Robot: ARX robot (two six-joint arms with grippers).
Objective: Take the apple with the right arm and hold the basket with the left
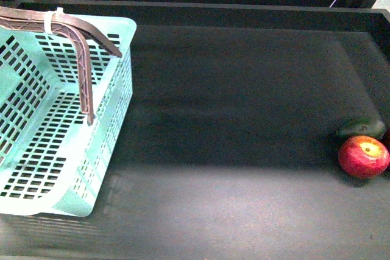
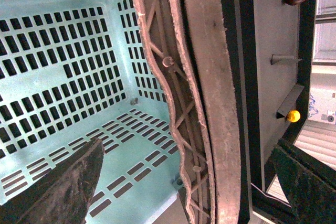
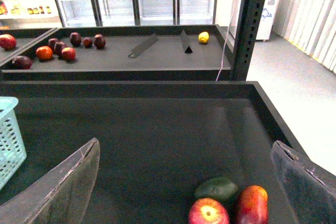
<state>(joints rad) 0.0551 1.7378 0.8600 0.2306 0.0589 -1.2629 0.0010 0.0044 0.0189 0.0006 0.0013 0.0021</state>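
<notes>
My gripper will lift both brown handles, which the white zip tie (image 1: 50, 21) keeps together. The turquoise basket (image 1: 61, 132) will then hang from both handles with its opening up.
The red apple (image 1: 364, 156) lies at the far right of the dark tray, stem dimple up, touching a dull green fruit (image 1: 362, 127). In the right wrist view the apple (image 3: 208, 212) sits at the frame edge, between and beyond my open right gripper (image 3: 184, 187), whose fingers (image 3: 63, 182) are apart from it. The turquoise basket (image 1: 73, 168) stands at the left, its brown handles (image 1: 85, 47) tied with a white zip tie. My left gripper (image 2: 186, 182) is open with the handles (image 2: 199, 103) lying between its fingers, above the basket floor (image 2: 63, 61).
A red-orange elongated fruit (image 3: 252, 205) lies against the apple and the green fruit (image 3: 219, 188). The tray's raised wall (image 3: 262, 108) runs close by them. A dark post (image 3: 252, 24) stands behind, and a back shelf holds several fruits (image 3: 58, 51) and a yellow one (image 3: 203, 37).
</notes>
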